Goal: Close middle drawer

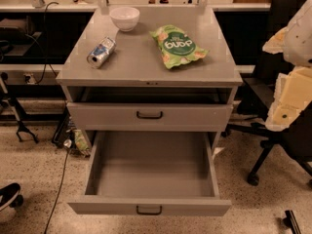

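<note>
My gripper is going to push the front of the middle drawer near the corner, and the middle drawer will slide in squarely because its sides [211, 165] run straight back into the cabinet.
The middle drawer [150, 167] of the grey cabinet [146, 74] is pulled far out toward me. Its deep grey box is empty, and its flat front [97, 206] with a small black bar handle [149, 210] is at the bottom of the view. The top drawer [97, 116] above it stands slightly out, with its black handle [149, 115] showing. The lowest drawer is hidden under the open one. My gripper [290, 94] is the cream and white bulk at the right edge, raised beside the cabinet's right side, apart from the drawers.
On the cabinet top lie a white bowl [125, 17], a can on its side [101, 52] and a green snack bag [177, 45]. A black office chair [273, 150] stands to the right. Cables [61, 179] and a wheeled stand [9, 196] are on the floor to the left.
</note>
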### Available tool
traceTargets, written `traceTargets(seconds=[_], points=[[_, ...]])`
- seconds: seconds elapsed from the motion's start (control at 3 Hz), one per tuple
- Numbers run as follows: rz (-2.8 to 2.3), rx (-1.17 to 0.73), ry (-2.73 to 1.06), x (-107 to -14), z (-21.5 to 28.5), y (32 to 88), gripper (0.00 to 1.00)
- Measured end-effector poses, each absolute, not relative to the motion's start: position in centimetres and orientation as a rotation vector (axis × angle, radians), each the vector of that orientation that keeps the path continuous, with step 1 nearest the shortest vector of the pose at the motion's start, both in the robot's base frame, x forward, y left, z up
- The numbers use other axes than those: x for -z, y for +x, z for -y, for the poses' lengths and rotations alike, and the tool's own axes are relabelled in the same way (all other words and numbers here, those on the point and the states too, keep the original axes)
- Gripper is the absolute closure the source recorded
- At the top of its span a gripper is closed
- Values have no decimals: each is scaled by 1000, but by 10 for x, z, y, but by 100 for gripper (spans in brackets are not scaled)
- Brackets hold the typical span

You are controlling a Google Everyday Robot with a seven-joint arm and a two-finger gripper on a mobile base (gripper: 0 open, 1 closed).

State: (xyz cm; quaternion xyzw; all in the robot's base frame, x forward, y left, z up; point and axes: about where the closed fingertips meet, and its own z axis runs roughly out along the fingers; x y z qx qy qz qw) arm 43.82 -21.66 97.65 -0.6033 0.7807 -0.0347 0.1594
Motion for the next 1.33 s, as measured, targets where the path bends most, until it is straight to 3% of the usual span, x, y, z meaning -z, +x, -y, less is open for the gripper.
traceTargets(seconds=[0.33,0.67,1.33], points=[[-2231,99,-1724,-976,217,438,0],[-2226,106,-1720,-978,216,438,11],[-2178,64,-1819,-931,223,430,65]])
